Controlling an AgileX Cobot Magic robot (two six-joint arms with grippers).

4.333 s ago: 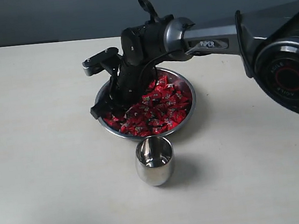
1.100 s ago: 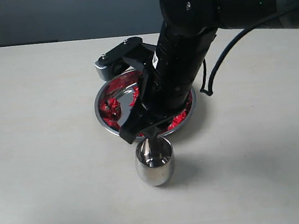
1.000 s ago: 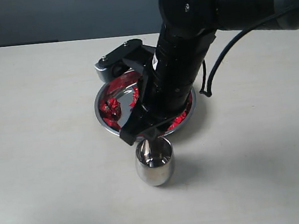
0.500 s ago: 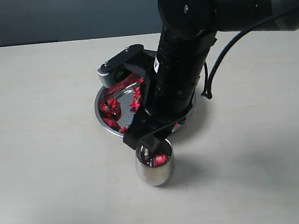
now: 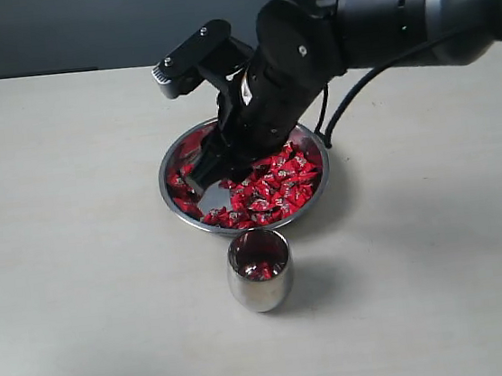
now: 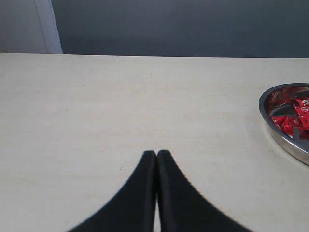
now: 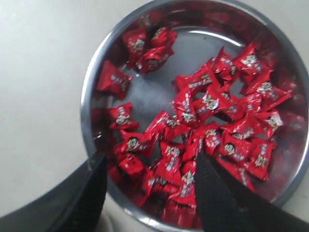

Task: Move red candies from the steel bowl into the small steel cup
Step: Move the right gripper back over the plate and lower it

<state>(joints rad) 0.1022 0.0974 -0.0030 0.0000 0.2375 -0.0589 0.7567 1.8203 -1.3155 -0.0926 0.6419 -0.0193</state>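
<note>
The fingers of my right gripper are open above red candies beside the bowl's clear bottom (image 7: 153,93). I keep going down toward the pile's edge (image 7: 210,100) until a candy fills the fingers.
The steel bowl (image 5: 317,191) sits mid-table holding many red candies (image 5: 269,190). In the right wrist view the bowl (image 7: 91,92) fills the frame, candies (image 7: 207,130) piled mostly on one side. My right gripper (image 5: 205,168) hovers open over the bowl's left part, nothing between its fingers; in the right wrist view its gripper (image 7: 149,166) spreads above the candies. The small steel cup (image 5: 260,282) stands upright in front of the bowl with red candies (image 5: 258,269) inside. My left gripper (image 6: 157,153) is shut and empty over bare table, left of the bowl (image 6: 285,140).
The pale tabletop (image 5: 78,262) stretches all round the bowl and cup. A dark wall (image 5: 105,23) runs behind the table's far edge. The right arm's thick body (image 5: 376,10) reaches in from the upper right, with a black cable (image 5: 349,95) hanging beside the bowl.
The right gripper rose from the cup's mouth and swung back over the bowl, open. Red candies now lie in the cup. The left arm shows no earlier frame.
</note>
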